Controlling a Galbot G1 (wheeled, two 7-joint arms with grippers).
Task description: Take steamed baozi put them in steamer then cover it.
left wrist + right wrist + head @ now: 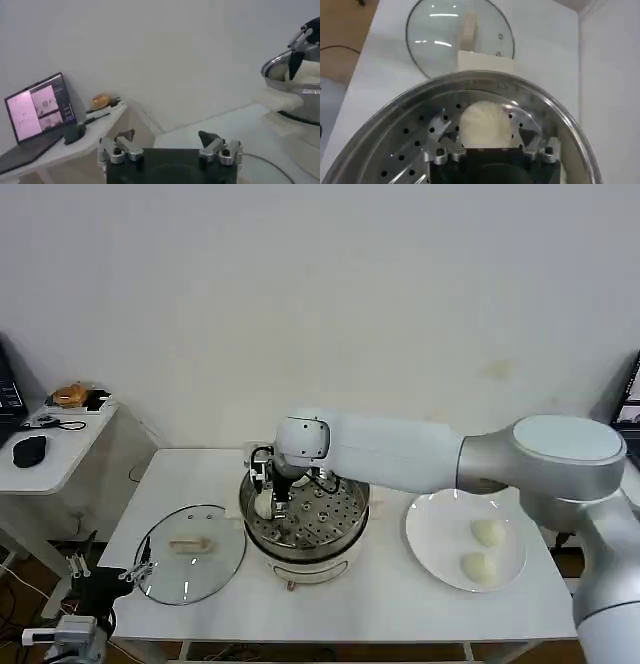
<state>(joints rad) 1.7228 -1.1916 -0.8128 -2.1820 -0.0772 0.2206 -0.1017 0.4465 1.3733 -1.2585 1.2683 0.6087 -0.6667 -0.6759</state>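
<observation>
I expect the nearer baozi [480, 568] to come off cleanly and alone when I lift it, since a part of the white plate [485, 550] shows between the baozi there.
The steamer [345, 529] stands mid-table, its perforated floor showing in the right wrist view [395, 150]. My right gripper [268, 496] reaches down into its left side and is open. One steamed baozi [485, 125] lies on the basket floor between the spread fingers, with a gap on each side. Two more baozi [488, 532] [478, 565] rest on the white plate [430, 534] to the right. The glass cover [190, 552] lies flat on the table left of the steamer, handle up. My left gripper [167, 136] is parked high off the table's left front corner, open and empty.
A side desk [60, 454] to the left carries a laptop [37, 112], a black mouse [29, 450] and small items. The wall runs close behind the table. Bare tabletop lies in front of the steamer and between steamer and plate.
</observation>
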